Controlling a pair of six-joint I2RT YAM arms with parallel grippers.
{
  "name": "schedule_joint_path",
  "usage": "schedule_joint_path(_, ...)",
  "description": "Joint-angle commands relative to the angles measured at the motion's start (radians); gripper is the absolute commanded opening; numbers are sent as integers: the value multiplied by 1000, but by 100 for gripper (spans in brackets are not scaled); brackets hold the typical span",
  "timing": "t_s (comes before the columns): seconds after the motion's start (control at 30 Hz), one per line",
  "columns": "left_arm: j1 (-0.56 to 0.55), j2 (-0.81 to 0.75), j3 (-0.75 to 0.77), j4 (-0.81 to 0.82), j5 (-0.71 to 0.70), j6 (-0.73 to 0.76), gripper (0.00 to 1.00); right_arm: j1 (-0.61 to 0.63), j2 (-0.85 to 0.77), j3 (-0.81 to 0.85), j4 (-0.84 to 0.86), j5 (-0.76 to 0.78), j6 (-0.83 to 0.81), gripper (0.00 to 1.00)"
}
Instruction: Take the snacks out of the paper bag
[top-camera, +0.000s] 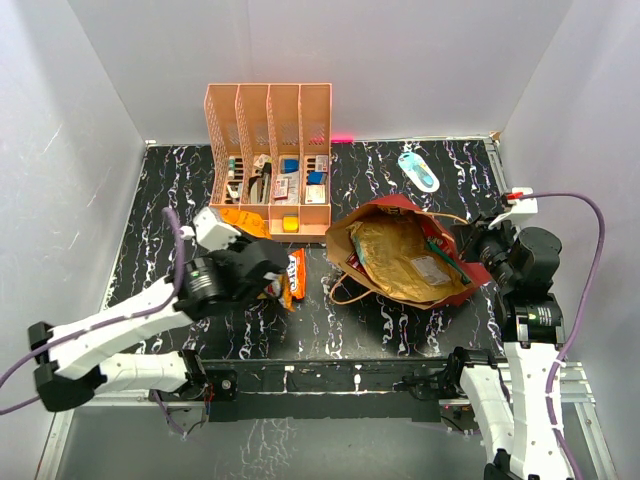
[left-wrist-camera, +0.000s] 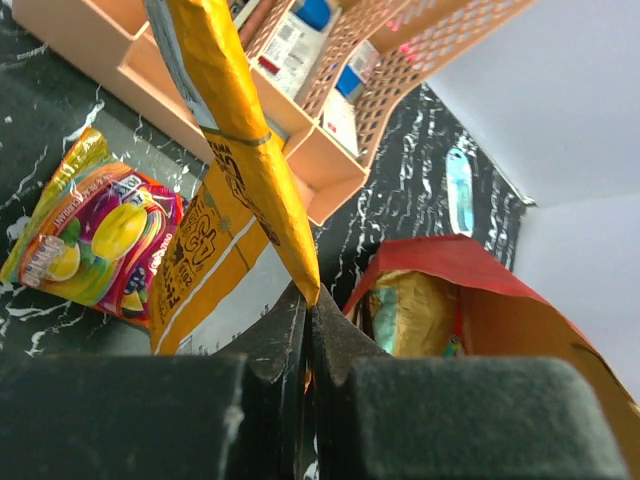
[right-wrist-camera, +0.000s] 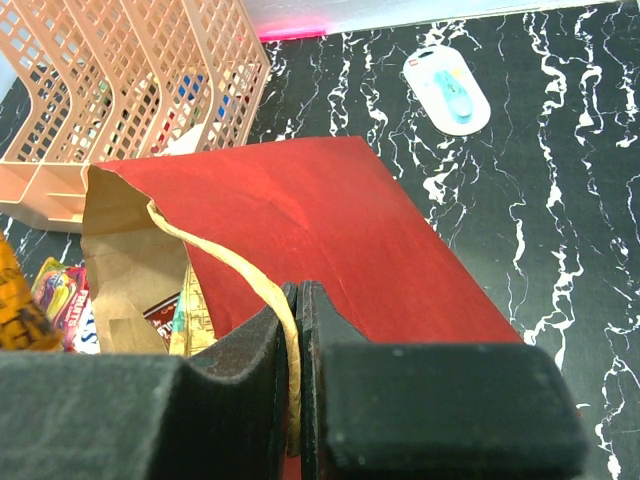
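Observation:
The orange packet (left-wrist-camera: 222, 240) is hanging clear of the paper bag, so the robot's left gripper should go on lowering it in front of the organiser until it rests, and then let go.
The paper bag (top-camera: 400, 212), dark red outside and brown inside, lies open at the table's middle right. A mustard-gold chip bag (top-camera: 395, 255) fills its mouth, and a red packet's corner (right-wrist-camera: 165, 312) shows deeper in. My right gripper (top-camera: 478, 250) (right-wrist-camera: 298, 290) is shut on the bag's thin loop handle (right-wrist-camera: 230, 265) at its right rim. My left gripper (top-camera: 262, 270) (left-wrist-camera: 308, 295) is shut on the corner of an orange packet (left-wrist-camera: 240, 130) (top-camera: 293, 277), left of the bag and outside it. An orange-red candy bag (left-wrist-camera: 95, 235) (top-camera: 240, 220) lies on the table by the organiser.
A peach slotted organiser (top-camera: 270, 150) with small items stands at the back, left of centre. A light-blue-and-white oval packet (top-camera: 418, 170) lies behind the bag. White walls close in the black marbled table (top-camera: 160, 200) on three sides.

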Motion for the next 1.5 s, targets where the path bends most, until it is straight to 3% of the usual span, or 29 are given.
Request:
schedule_joint_path(0.0,8,111,10,-72,-113,-362,0,1,-5,-18,56,-3,-3,8)
schedule_joint_path(0.2,66,224,3,48,-34,-416,0,1,-8,-21,62,-9,-3,8)
schedule_joint_path(0.33,84,267,3,1,-37,-507,0,2,-12,-24,64,-14,-3,7)
schedule_joint_path(0.47,92,233,-101,72,-62,-508,0,1,-11,-24,66,-16,-3,8)
schedule_joint_path(0.6,114,168,-246,202,2,-505,0,1,-9,-25,67,-18,-4,8)
schedule_joint_path(0.77,119,133,-296,111,-25,-561,0,1,-6,-25,67,-22,-5,8)
schedule_joint_path(0.97,121,64,-435,217,-17,-555,0,1,-2,-25,68,-23,-5,8)
schedule_joint_path(1.23,122,40,-535,238,22,-581,0,1,7,-25,64,-33,-5,8)
schedule_joint_path(1.47,128,102,-588,284,84,-638,0,2,10,-26,63,-35,-3,8)
